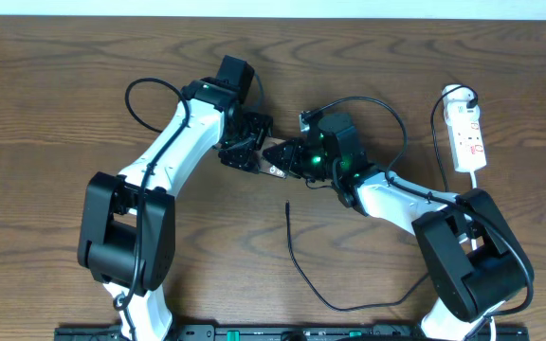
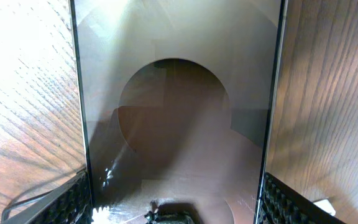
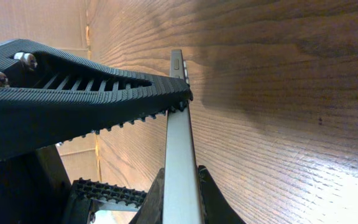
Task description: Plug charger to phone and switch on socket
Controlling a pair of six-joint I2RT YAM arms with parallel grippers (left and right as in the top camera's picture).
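Note:
My left gripper spans the phone's wide side (image 2: 176, 124) beside my right gripper, so next my left gripper takes the phone by its thin edge, freeing my right gripper.
The phone (image 1: 275, 163) is held up off the table between both grippers and is mostly hidden in the overhead view. My left gripper (image 1: 245, 147) is shut on it; its brown face (image 2: 176, 124) fills the left wrist view between my ribbed pads (image 2: 176, 202). My right gripper (image 1: 294, 156) is shut on it too; the right wrist view shows the phone's silver edge (image 3: 182, 155) between my fingers (image 3: 182, 199). The black charger cable (image 1: 298, 258) lies on the table, and its tip (image 1: 287, 205) is free below the phone. The white socket strip (image 1: 468, 133) lies at the far right.
A white plug (image 1: 464, 95) sits in the far end of the strip. The cable loops along the front of the table under my right arm. The left gripper's ribbed finger (image 3: 73, 93) crosses the right wrist view and touches the phone's edge.

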